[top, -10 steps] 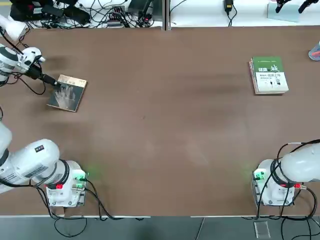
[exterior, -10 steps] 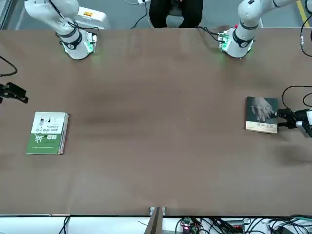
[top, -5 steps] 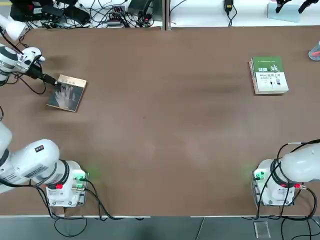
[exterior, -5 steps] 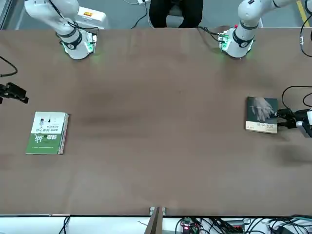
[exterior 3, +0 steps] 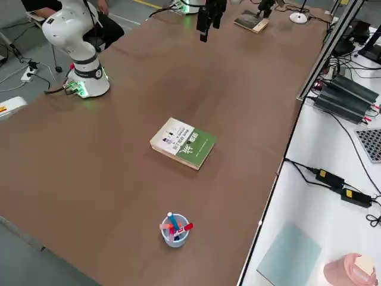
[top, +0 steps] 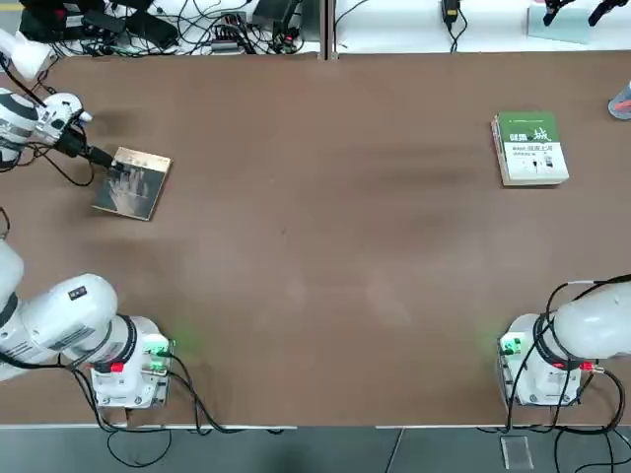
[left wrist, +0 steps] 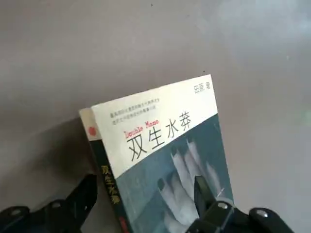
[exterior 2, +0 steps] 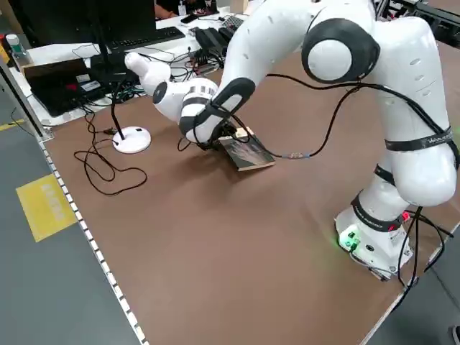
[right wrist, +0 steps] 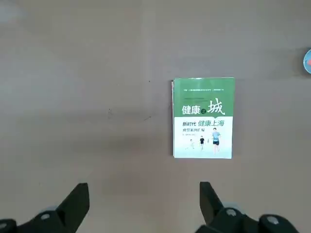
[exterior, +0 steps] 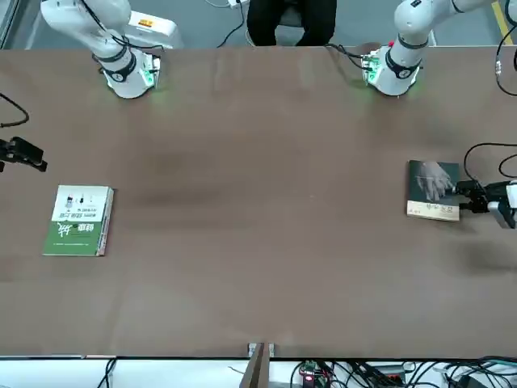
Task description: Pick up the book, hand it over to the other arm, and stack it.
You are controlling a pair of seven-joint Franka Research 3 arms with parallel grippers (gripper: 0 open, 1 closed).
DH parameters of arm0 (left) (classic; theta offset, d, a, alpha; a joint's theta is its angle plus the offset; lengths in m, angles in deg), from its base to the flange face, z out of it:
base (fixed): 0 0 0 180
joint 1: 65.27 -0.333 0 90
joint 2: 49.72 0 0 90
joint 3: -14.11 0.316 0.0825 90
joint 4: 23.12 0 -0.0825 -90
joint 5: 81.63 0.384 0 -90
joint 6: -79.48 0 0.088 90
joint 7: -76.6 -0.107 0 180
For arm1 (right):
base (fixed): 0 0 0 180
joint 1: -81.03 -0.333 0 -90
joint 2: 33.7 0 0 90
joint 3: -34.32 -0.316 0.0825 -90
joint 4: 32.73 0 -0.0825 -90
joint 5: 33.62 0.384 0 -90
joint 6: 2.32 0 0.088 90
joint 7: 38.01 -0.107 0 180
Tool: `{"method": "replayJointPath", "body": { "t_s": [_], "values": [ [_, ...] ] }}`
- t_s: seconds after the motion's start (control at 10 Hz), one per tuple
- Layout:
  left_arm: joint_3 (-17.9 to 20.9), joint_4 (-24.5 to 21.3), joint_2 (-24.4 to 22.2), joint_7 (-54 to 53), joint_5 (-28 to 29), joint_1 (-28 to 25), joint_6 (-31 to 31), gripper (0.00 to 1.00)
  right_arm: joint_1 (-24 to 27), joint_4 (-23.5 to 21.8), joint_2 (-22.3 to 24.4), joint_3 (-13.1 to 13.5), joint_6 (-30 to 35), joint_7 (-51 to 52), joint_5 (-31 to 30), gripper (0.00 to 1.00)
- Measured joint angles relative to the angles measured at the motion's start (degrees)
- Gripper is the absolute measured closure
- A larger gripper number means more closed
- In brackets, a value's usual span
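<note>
I should expect to find a small black ring hidden underneath when I lift the book (exterior: 433, 190). The wide shadow (left wrist: 70, 153) next to the book's spine suggests that the book is propped up.
The book (top: 133, 184), thin with a dark cover, a pale hand picture and a tan strip, lies flat at the table's far left. It also shows in the front view (exterior: 434, 190), the left side view (exterior 2: 248, 152) and up close in the left wrist view (left wrist: 160, 126). My left gripper (top: 108, 165) comes in low from the book's outer side. It is open, one finger beside the spine (left wrist: 85, 191) and the other over the cover (left wrist: 204, 191). My right gripper (right wrist: 143, 187) hangs open high above the table, with nothing between its fingers.
A thicker green-and-white book (top: 530, 148) lies at the far right, directly below the right wrist camera (right wrist: 204, 116). A cup of pens (exterior 3: 174, 229) stands near the right edge. Cables sit beyond the table's far edge, and a lamp base stands on the table near its far left corner. A person (exterior: 291, 20) sits behind the arms' bases.
</note>
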Motion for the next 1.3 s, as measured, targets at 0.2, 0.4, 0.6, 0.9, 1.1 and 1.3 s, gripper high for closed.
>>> {"method": "replayJointPath", "body": {
  "t_s": [0.2, 0.4, 0.6, 0.9, 1.1, 1.3],
  "values": [
    [0.0, 0.1, 0.4, 0.0, -0.1, 0.0, 0.0, 0.14, 0.0, 0.0, 0.0, 0.0, 0.0, 0.0, 0.0, 0.0],
    [0.0, 0.4, 0.6, 0.0, -0.1, 0.0, 0.2, 0.14, 0.0, 0.0, 0.0, 0.0, 0.0, 0.0, 0.0, 0.0],
    [0.0, 0.5, 0.7, 0.0, -0.1, -0.1, 0.3, 0.16, 0.0, 0.0, 0.0, 0.0, 0.0, 0.0, 0.0, 0.0],
    [0.0, 0.8, 0.8, 0.0, -0.1, -0.1, 0.6, 0.21, 0.0, 0.0, 0.0, 0.0, 0.0, 0.0, 0.0, 0.0],
    [0.0, 1.1, 1.0, 0.0, -0.3, 0.0, 1.2, 0.37, 0.0, 0.0, 0.0, 0.0, 0.0, 0.0, 0.0, 0.0],
    [0.0, 1.6, 1.2, 0.0, -0.3, 0.0, 1.6, 0.42, 0.0, 0.0, 0.0, 0.0, 0.0, 0.0, 0.0, 0.0]
  ]
}}
